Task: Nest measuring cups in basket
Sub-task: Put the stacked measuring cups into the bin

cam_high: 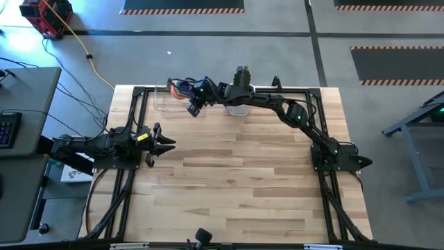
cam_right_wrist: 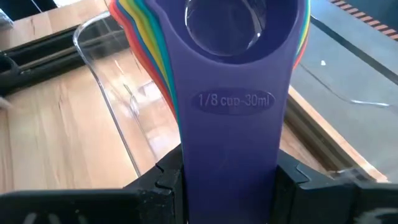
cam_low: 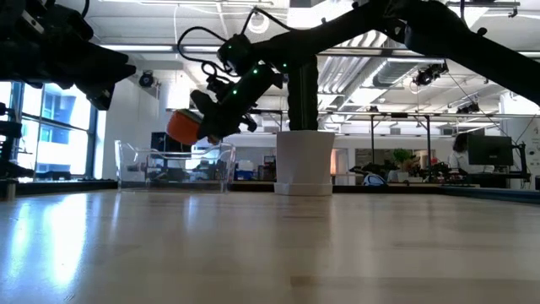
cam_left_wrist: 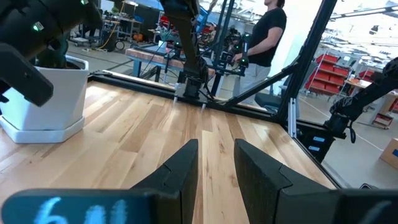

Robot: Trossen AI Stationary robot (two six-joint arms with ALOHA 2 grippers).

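Next, I pull my right gripper back and put the stack down on the open wood [cam_high: 189, 146] near my left gripper first, because the green plant [cam_high: 242, 76] stands under my right arm next to the basket.
The measuring cups [cam_right_wrist: 236, 37] are nested in one stack, purple on top, with red, orange, yellow, green and blue rims showing beneath. My right gripper [cam_high: 195, 97] reaches to the table's far side and is shut on the stack, holding it above the clear basket [cam_low: 173, 165]. In the low view the orange underside of the stack [cam_low: 180, 127] hangs over the basket's rim, clear of it. The basket [cam_high: 166, 98] stands on the table left of the white pot [cam_high: 239, 104]. My left gripper [cam_high: 165, 143] waits open near the table's left edge. My right gripper pinches the stacked handles between its two fingers [cam_right_wrist: 163, 180], the purple handle marked "1/8 cup-30ml" [cam_right_wrist: 233, 143] uppermost. The fingers lie across the handles, one on each side edge. The stack is lifted clear, its bowls pointing away from the gripper over the basket [cam_right_wrist: 112, 93].
The white pot [cam_low: 304, 160] holding a green plant stands close to the right of the basket, under my right arm. Black frame rails [cam_high: 139, 111] run along the table's edges. Bare wood [cam_high: 236, 180] fills the middle and near side. A person [cam_left_wrist: 264, 37] stands beyond the table.
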